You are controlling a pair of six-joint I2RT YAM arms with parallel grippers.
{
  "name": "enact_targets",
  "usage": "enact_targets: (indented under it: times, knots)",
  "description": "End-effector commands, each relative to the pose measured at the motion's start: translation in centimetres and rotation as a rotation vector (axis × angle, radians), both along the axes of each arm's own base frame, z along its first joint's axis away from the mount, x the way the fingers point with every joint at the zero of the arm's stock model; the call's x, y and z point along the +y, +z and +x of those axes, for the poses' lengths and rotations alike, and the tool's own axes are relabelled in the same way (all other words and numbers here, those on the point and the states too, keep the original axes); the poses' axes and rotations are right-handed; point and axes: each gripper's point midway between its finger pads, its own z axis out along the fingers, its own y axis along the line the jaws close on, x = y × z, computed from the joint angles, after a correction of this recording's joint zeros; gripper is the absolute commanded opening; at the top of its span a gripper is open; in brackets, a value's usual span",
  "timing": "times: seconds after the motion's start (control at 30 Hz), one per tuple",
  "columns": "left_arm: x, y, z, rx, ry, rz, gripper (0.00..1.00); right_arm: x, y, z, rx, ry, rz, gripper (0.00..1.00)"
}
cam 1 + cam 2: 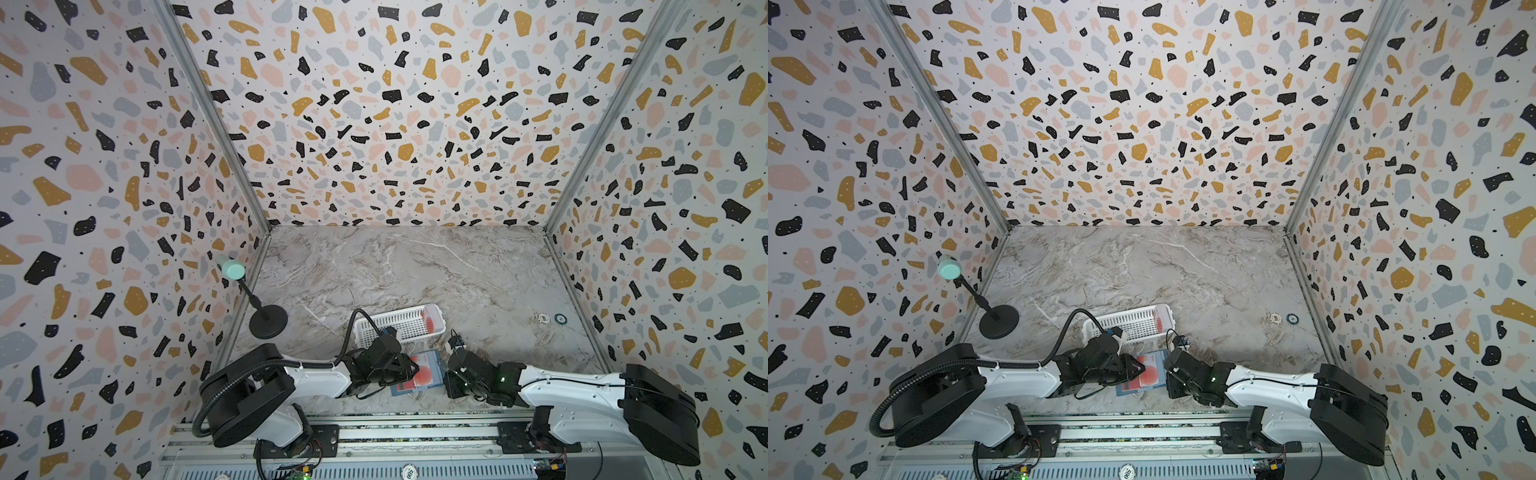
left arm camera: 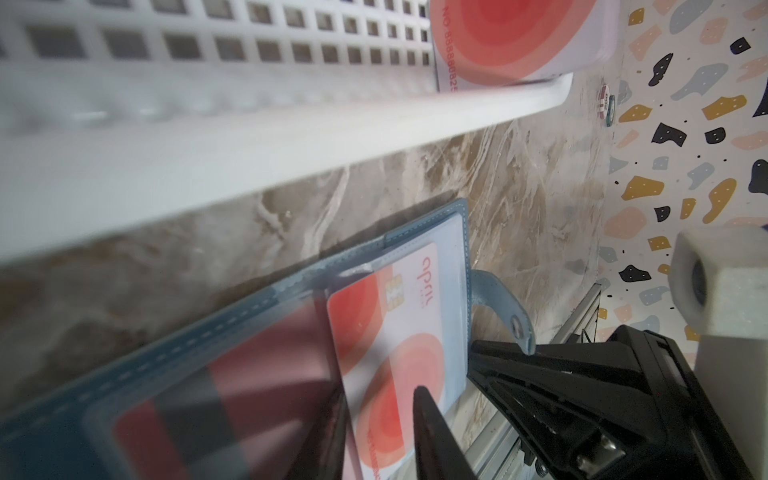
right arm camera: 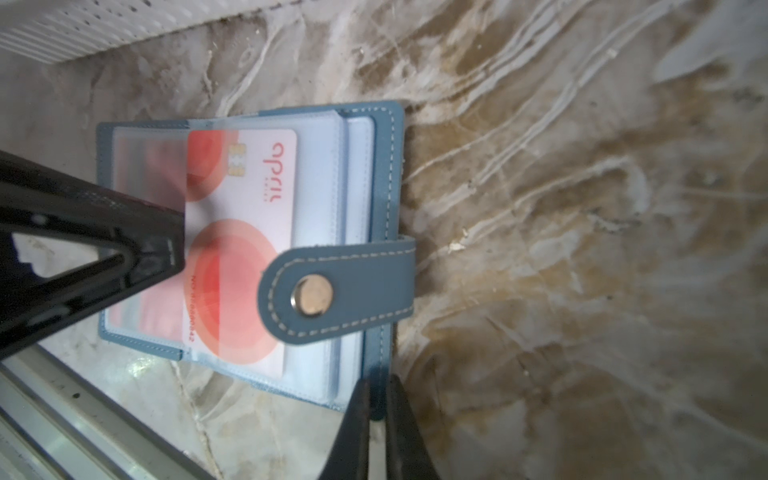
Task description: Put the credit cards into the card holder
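I can see the credit card's inner edge (image 2: pixel 334 336) sticking out of the clear pocket by the card holder's spine. Next, my left gripper closes its fingers and pushes that edge (image 2: pixel 352 412) farther in.
The card holder (image 1: pixel 437 360) (image 1: pixel 1160 360) lies open on the marble near the front edge, its snap tab (image 3: pixel 340 286) sticking up from the cover's edge. A credit card (image 3: pixel 249 187) (image 2: pixel 415 316) with red circles sits partly in a clear pocket. A red-backed card (image 2: pixel 249 395) shows through the neighbouring pocket. My left gripper (image 2: pixel 380 399) (image 1: pixel 411 370) hovers over the first card, jaws apart, not pinching it. My right gripper (image 3: pixel 378 384) (image 1: pixel 449 374) is shut on the holder's cover edge (image 3: pixel 386 166). More credit cards (image 1: pixel 430 320) (image 2: pixel 507 37) stand in the white basket.
The white slotted basket (image 1: pixel 399 322) (image 2: pixel 291 137) sits just behind the holder, close to my left wrist. A black stand with a mint head (image 1: pixel 268 322) is at the left wall. Two small round items (image 1: pixel 561 318) lie at the right. An aluminium rail (image 1: pixel 374 432) borders the front.
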Motion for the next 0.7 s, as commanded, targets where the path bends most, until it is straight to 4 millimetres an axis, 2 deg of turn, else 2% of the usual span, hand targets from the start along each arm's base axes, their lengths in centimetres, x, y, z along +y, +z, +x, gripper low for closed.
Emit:
enact_targets:
  times: [0.0, 0.67]
  knots:
    - [-0.7, 0.0, -0.3, 0.018, -0.012, -0.008, 0.31, -1.1, -0.9, -0.5, 0.019, -0.004, -0.062, 0.11]
    - [-2.5, 1.0, -0.4, 0.012, -0.047, -0.060, 0.23, -1.0, -1.2, -0.5, 0.022, -0.003, -0.060, 0.11]
